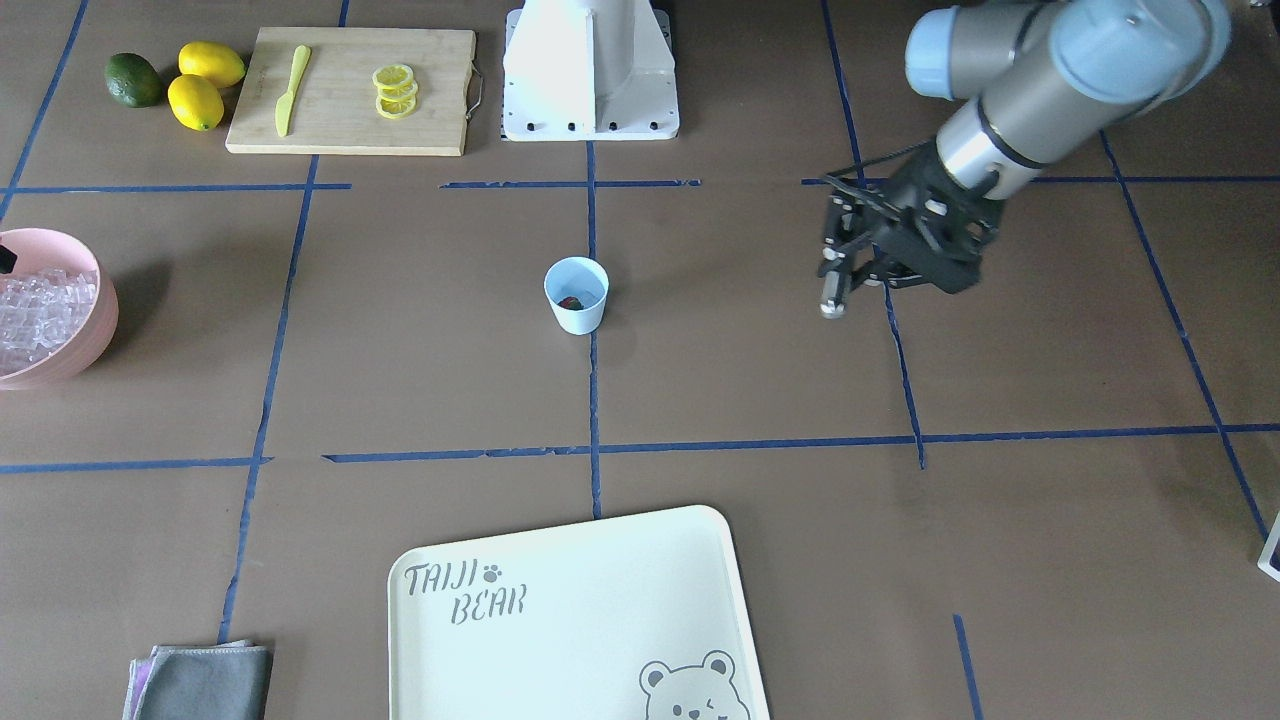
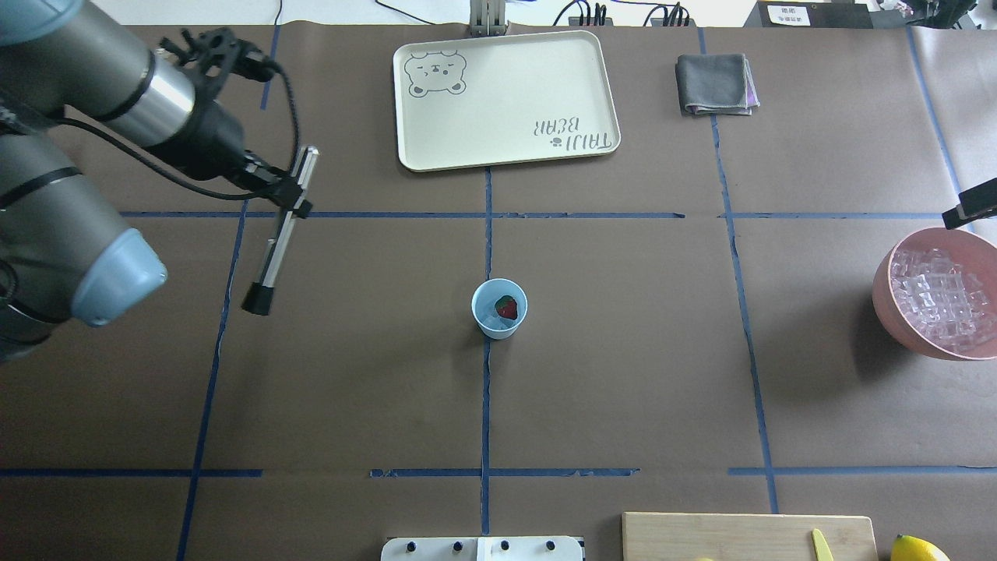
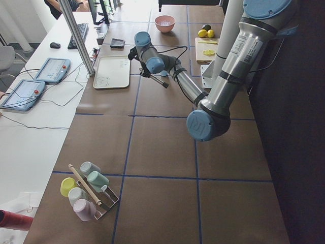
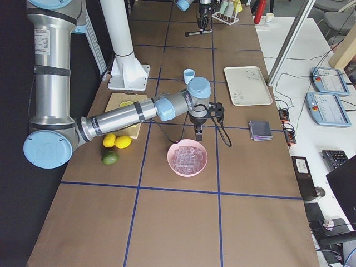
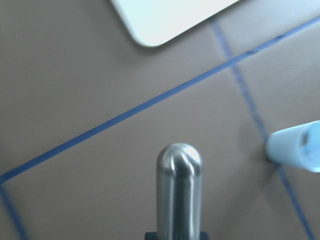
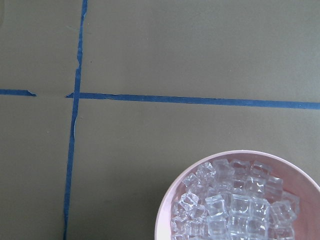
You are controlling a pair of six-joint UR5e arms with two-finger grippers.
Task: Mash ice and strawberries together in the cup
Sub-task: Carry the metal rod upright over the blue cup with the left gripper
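My left gripper is holding the muddler slanted nearly flat, its black end away from the cup, so next I turn it upright and bring that end toward the cup.
The pale blue cup (image 2: 489, 322) stands at the table's middle with a red strawberry (image 2: 507, 308) inside; I cannot tell if ice lies beside it. The cup also shows in the front view (image 1: 578, 312). The ice (image 2: 938, 300) fills the pink bowl (image 2: 888, 300) at the right edge. My left gripper (image 2: 290, 204) is shut on a metal muddler (image 2: 274, 253), held in the air well left of the cup. Its rounded end (image 5: 179, 167) shows in the left wrist view, the cup (image 5: 298, 150) to its right. My right gripper (image 2: 970, 206) hovers by the bowl's far rim; its jaws show in the right view.
A cream bear tray (image 2: 436, 148) and a folded grey cloth (image 2: 715, 83) lie at the far side. A cutting board (image 1: 300, 135) with a yellow knife (image 1: 291, 88) and lemon slices (image 1: 395, 90), two lemons (image 1: 196, 100) and a lime (image 1: 133, 79) sit near the robot base (image 1: 590, 100).
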